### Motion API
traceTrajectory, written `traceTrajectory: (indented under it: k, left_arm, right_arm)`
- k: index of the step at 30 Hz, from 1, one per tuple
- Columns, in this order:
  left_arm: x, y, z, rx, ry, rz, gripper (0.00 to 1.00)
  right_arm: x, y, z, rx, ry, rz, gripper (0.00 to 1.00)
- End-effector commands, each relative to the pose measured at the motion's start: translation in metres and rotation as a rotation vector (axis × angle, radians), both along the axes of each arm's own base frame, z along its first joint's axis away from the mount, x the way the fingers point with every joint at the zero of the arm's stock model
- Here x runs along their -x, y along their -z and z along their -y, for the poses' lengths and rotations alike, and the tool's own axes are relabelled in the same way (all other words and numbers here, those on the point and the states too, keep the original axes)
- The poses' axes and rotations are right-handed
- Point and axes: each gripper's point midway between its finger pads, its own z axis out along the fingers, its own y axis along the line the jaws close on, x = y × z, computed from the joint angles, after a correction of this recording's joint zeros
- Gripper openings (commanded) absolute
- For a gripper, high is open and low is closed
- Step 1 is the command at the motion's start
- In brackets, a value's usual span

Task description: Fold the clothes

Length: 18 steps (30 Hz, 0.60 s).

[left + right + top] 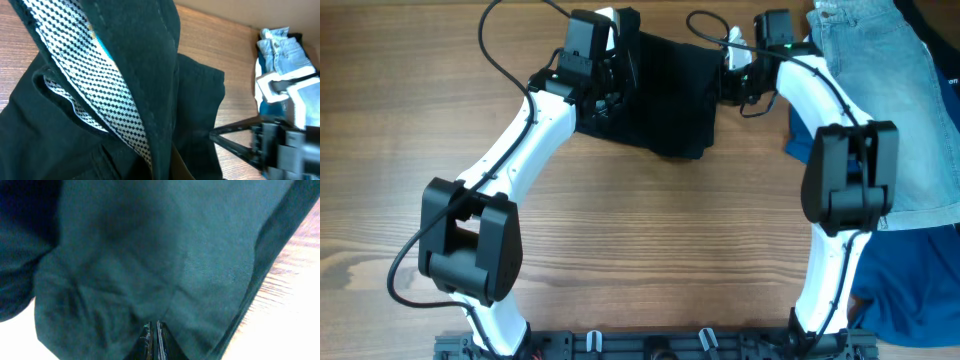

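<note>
I should keep my left gripper folding the shorts' lifted side (631, 24) toward where my right gripper holds one end of the black shorts (704, 78), and let go at that end.
The black shorts (670, 90) lie bunched at the far middle of the table, held up along their far edge between my two grippers. My left gripper (617, 62) grips their left side. In the left wrist view the black cloth (150, 60) with its checked pale pocket lining (100, 75) drapes over the jaws and hides the fingers. My right gripper (732, 62) grips the right side. In the right wrist view its fingertips (154, 340) are pressed together on the black fabric (150, 255).
Light-blue denim shorts (890, 90) lie at the far right, also in the left wrist view (282, 47). A royal-blue garment (910, 280) lies at the near right under the right arm. The right arm (280, 135) crosses the left wrist view.
</note>
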Motion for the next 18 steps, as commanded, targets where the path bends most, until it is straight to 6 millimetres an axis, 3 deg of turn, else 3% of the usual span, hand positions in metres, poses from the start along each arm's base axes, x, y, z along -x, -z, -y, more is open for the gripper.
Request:
traceTrajectory:
  k: [1, 5, 8, 12, 15, 18]
  left_arm:
    - [0.001, -0.016, 0.004, -0.002, 0.032, 0.031, 0.04]
    - [0.004, -0.026, 0.004, -0.124, 0.036, 0.050, 0.04]
    - [0.007, -0.042, 0.028, -0.123, 0.073, 0.101, 0.04]
    - [0.006, -0.044, 0.056, -0.051, 0.037, 0.118, 0.04]
    - [0.008, -0.013, 0.091, -0.014, 0.079, 0.086, 0.04]
    - [0.011, -0.006, 0.118, 0.047, 0.121, 0.088, 0.04]
  right_arm:
    - [0.002, 0.025, 0.001, -0.007, 0.076, -0.096, 0.04]
    - [0.008, 0.068, 0.016, 0.036, 0.207, -0.231, 0.04]
    - [0.019, 0.091, 0.009, -0.001, 0.196, -0.301, 0.04]
    - [0.018, 0.092, 0.009, -0.003, 0.192, -0.299, 0.04]
    - [0.019, 0.091, 0.007, -0.014, 0.173, -0.292, 0.04]
    - [0.019, 0.091, 0.007, -0.014, 0.173, -0.291, 0.04]
